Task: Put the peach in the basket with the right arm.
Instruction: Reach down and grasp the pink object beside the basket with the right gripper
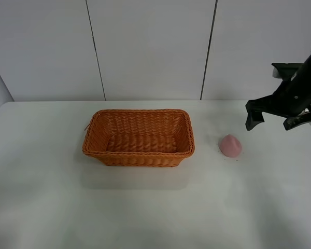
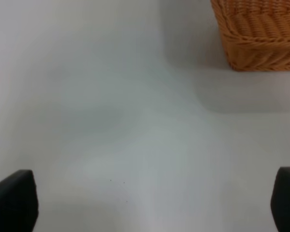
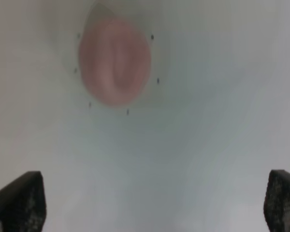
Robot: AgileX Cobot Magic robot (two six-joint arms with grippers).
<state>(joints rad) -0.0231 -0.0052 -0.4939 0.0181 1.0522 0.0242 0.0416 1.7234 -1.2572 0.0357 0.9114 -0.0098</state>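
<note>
My right gripper should move down next toward the peach (image 1: 230,146) until its fingers straddle it, since the peach lies clear of the basket and is narrower than the open fingers.
The small pink peach (image 1: 230,146) lies on the white table to the right of the orange-brown wicker basket (image 1: 139,137), apart from it. The basket holds nothing. My right gripper (image 1: 273,119) hovers open above the table, up and to the right of the peach, not touching it. In the right wrist view the peach (image 3: 115,62) appears blurred ahead of the wide-spread fingers (image 3: 20,203). My left gripper (image 2: 150,203) is open over bare table, with the basket's corner (image 2: 258,34) ahead of it; the left arm does not show in the high view.
The white table (image 1: 145,207) runs from the back wall toward the camera. A few tiny dark specks (image 3: 152,36) dot the table around the peach.
</note>
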